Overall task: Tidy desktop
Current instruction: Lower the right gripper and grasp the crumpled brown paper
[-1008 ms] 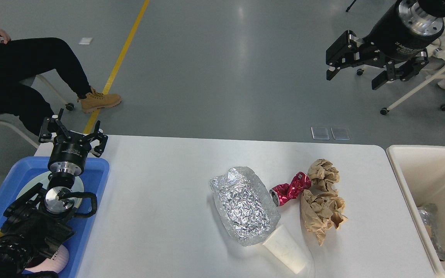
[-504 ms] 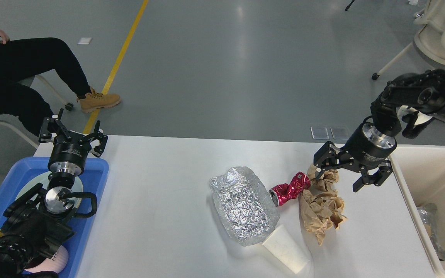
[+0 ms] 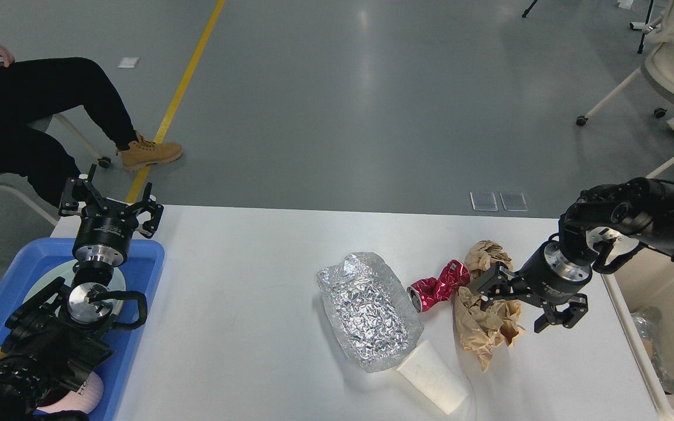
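Note:
I expect the rounded far wad (image 3: 487, 256) to stay behind when I pick up the jagged (image 3: 482, 327) near piece, because the outline of the brown paper dips in next to the red can.
The white desktop (image 3: 243, 304) holds a crumpled foil bag (image 3: 369, 310), a crushed red can (image 3: 439, 283), crumpled brown paper (image 3: 480, 327) and a flat white piece in clear plastic wrapping. My right gripper (image 3: 512, 310) is open and hangs low over the brown paper, its fingers to either side of the paper's right part. My left gripper (image 3: 112, 202) is open and empty over the far edge of the blue tray (image 3: 147, 275), at the desktop's left end.
The blue tray holds a pale plate (image 3: 38, 286) and a pink cup (image 3: 88, 392). A cream bin (image 3: 664, 292) with some clear wrapping inside stands at the desktop's right end. A seated person's legs (image 3: 50, 117) are at the far left, and a chair (image 3: 670, 64) at the far right.
My right arm has come down from high at the far right to the desktop, and its open gripper now hangs over the brown paper. The left arm has not moved.

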Tool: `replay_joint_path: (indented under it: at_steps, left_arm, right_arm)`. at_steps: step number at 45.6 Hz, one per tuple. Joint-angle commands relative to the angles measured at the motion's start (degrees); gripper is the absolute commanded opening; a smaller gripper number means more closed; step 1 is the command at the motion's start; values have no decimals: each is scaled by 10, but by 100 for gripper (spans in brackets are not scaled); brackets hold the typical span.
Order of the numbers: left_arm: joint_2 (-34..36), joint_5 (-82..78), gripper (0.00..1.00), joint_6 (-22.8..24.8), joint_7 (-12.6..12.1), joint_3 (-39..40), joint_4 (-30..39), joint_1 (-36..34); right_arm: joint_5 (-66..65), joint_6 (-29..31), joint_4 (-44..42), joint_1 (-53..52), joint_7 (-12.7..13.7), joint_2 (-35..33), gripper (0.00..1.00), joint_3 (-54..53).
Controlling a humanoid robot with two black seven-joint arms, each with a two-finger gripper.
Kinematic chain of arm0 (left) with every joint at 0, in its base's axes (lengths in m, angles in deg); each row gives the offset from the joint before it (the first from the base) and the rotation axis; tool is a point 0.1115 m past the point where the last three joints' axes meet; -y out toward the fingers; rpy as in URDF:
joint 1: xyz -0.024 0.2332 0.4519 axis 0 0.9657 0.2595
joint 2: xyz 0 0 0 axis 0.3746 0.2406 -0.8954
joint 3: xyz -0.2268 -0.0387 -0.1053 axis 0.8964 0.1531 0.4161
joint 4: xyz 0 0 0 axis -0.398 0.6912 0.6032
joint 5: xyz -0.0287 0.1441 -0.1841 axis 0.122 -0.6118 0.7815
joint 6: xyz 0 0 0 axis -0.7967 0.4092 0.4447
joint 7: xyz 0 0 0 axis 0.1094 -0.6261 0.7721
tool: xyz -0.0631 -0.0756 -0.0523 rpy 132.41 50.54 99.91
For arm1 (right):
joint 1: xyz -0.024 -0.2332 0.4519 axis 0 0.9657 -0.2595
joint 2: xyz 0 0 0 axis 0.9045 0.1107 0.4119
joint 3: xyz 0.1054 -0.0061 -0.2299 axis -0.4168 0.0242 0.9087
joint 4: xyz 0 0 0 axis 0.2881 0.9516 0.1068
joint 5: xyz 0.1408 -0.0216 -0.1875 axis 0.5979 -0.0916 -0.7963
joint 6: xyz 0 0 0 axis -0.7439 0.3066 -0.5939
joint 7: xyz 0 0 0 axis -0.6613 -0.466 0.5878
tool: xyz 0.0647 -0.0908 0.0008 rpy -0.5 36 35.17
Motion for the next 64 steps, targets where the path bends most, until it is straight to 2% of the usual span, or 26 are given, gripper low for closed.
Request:
replay_joint_path:
  at_steps: [1,15,23,27,29,31,34,36,37,56,64]
  left_arm:
    - [0,0,97,0,0,0,0,0]
    - [0,1,97,0,0,0,0,0]
    - [0,0,97,0,0,0,0,0]
    - [0,0,97,0,0,0,0,0]
    - [0,1,97,0,0,0,0,0]
    - [0,0,97,0,0,0,0,0]
    - [0,1,97,0,1,0,0,0]
    - [0,0,97,0,1,0,0,0]
    - [0,0,97,0,0,0,0,0]
    - [0,0,97,0,0,0,0,0]
    - [0,1,97,0,0,0,0,0]
  right_arm:
    - [0,-11,0,19,0,0,100,-16]
    - [1,-46,0,41,0,0,100,-34]
    - [1,-87,1,68,1,0,100,-35]
    - [2,-106,5,76,1,0,86,-34]
    - [2,-110,5,79,1,-1,76,-34]
    - [3,-112,6,82,1,-2,56,-34]
    - [6,-107,9,84,1,-6,16,-33]
    - [8,-107,10,84,1,-7,3,-32]
    - [8,-106,10,84,2,-7,0,-31]
    - [9,-108,5,84,2,-31,0,-20]
    - [3,-108,2,57,3,-61,0,4]
